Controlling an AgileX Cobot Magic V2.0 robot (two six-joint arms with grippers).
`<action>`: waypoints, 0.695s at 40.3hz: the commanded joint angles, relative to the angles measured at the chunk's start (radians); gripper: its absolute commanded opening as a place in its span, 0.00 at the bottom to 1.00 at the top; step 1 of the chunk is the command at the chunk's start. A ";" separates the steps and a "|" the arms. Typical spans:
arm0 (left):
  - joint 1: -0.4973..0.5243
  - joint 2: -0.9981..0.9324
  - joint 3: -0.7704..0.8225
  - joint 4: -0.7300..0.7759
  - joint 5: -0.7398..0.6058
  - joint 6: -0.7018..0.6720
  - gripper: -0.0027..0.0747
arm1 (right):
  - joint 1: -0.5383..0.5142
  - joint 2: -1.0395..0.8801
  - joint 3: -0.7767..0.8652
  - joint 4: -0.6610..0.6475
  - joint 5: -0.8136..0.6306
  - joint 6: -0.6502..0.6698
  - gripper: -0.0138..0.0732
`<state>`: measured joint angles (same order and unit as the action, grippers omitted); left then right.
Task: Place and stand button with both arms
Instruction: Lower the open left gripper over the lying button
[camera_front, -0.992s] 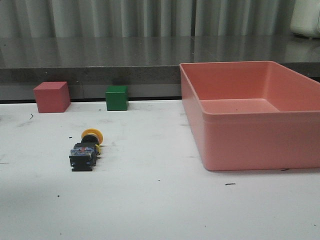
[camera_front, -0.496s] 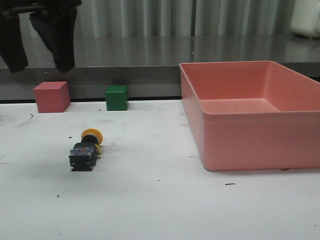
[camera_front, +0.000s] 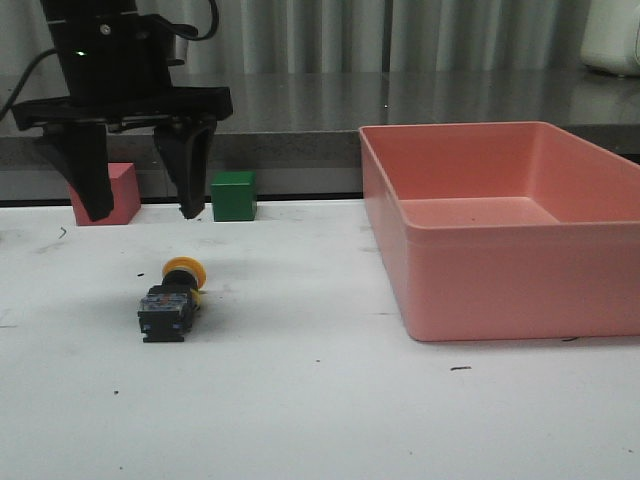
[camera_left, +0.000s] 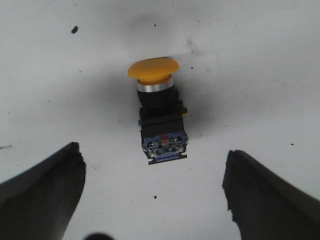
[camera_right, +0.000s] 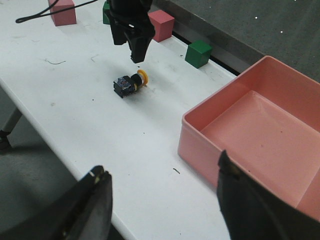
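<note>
The button's body (camera_left: 161, 112) is in line with the gap between my left gripper's open fingers, so I should go on going down until they are on both sides of its yellow cap end (camera_front: 186, 268), then close them.
The button (camera_front: 172, 297) lies on its side on the white table at the left, yellow cap pointing to the back, black-and-blue base toward the front. It also shows in the left wrist view (camera_left: 157, 112) and the right wrist view (camera_right: 129, 83). My left gripper (camera_front: 142, 213) hangs open above the button, fingers wide apart, touching nothing. In its wrist view the left gripper (camera_left: 152, 192) is open and straddles the button's base. My right gripper (camera_right: 162, 202) is open and empty, high above the table's front edge, out of the front view.
A large pink bin (camera_front: 505, 225) stands at the right, also in the right wrist view (camera_right: 250, 135). A red cube (camera_front: 103, 193) and a green cube (camera_front: 234, 195) sit at the back edge, near the left gripper. A grey ledge runs behind the table.
The left arm has come down into the front view from the top left and now hangs lower, above the button. The button has not moved.
</note>
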<state>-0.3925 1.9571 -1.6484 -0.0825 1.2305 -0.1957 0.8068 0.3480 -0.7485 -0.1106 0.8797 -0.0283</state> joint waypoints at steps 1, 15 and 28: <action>-0.005 -0.012 -0.053 -0.018 0.030 -0.037 0.74 | -0.004 0.009 -0.021 -0.017 -0.072 -0.011 0.71; -0.005 0.107 -0.119 -0.036 0.030 -0.064 0.74 | -0.004 0.009 -0.021 -0.017 -0.072 -0.011 0.71; -0.005 0.198 -0.169 -0.057 0.031 -0.080 0.74 | -0.004 0.009 -0.021 -0.017 -0.072 -0.011 0.71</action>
<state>-0.3925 2.1971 -1.7839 -0.1200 1.2228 -0.2551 0.8068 0.3467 -0.7485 -0.1106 0.8797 -0.0283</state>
